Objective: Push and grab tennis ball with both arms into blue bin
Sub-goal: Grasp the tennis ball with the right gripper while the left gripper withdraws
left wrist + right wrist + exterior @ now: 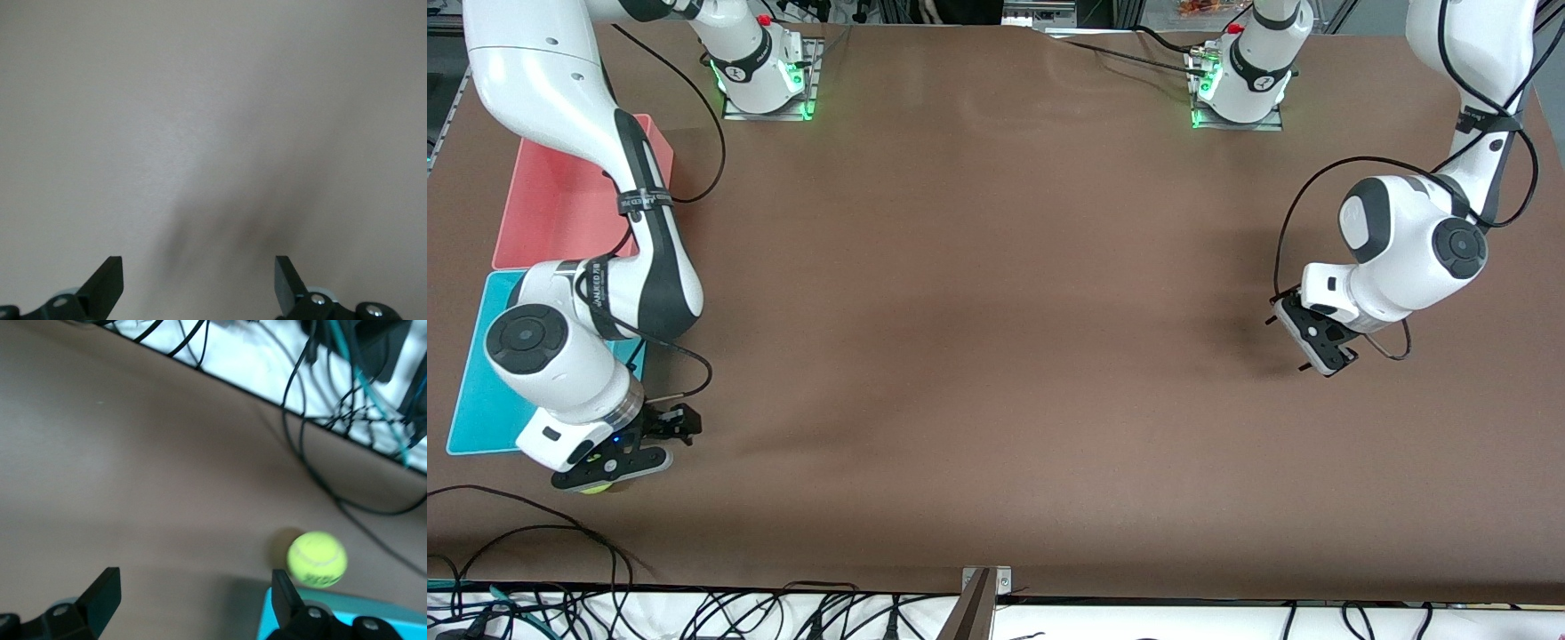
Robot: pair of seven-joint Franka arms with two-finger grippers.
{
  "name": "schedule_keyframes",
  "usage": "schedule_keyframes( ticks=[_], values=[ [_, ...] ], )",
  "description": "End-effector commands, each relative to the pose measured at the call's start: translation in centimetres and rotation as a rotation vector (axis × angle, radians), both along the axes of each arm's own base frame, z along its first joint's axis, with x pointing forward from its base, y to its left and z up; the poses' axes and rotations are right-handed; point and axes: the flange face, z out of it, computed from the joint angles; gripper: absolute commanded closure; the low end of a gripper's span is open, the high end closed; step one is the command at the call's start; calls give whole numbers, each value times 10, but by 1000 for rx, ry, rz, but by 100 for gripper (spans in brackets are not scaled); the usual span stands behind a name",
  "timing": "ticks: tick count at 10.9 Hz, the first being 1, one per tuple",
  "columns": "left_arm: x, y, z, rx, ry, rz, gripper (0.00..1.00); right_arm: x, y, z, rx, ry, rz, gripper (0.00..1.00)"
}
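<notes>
A gap (pixel 353 535) separates the tennis ball (pixel 317 559) from the black cables, so the ball will come up by itself and leave the cables lying when the robot lifts.
The tennis ball (pixel 317 559) lies on the brown table just outside the blue bin's (pixel 480 400) corner nearest the front camera. In the front view only a yellow sliver of the tennis ball (pixel 596 488) shows under the right hand. My right gripper (pixel 618 469) hangs low over the table beside the bin, open and empty (pixel 193 597). The ball sits outside the jaws, next to one finger (pixel 283 597). The bin's corner (pixel 353 617) shows beside that finger. My left gripper (pixel 1303 342) waits over bare table at the left arm's end, open and empty (pixel 198 283).
A pink-red bin (pixel 560 196) stands next to the blue bin, farther from the front camera, partly under the right arm. Black cables (pixel 534 533) lie along the table's front edge near the ball.
</notes>
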Motion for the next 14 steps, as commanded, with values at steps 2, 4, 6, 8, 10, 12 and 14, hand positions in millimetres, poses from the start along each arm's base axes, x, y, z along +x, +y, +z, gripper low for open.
schedule_keyframes(
  ticks=[2, 4, 6, 8, 10, 12, 14],
  values=[
    [-5, 0, 63, -13, -84, 2, 0, 16, -38, -24, -129, -76, 31, 0],
    [-8, -2, 100, -10, -137, 0, 0, 20, -67, -52, -138, -58, 15, 0],
    [-11, -1, 121, -12, -153, 4, 0, 24, -85, -88, -139, -75, 27, 0],
    [-17, -2, 133, -14, -152, 55, 0, 31, -105, -113, -171, -143, 63, 0],
    [-21, -2, 143, -17, -142, 101, 0, 34, -114, -116, -182, -160, 93, 0],
    [-22, -2, 160, 19, -157, 73, 0, 30, -128, -137, -181, -146, 86, 0],
    [-27, -3, 168, 24, -144, 129, 0, 30, -139, -137, -188, -168, 115, 0]
  ],
)
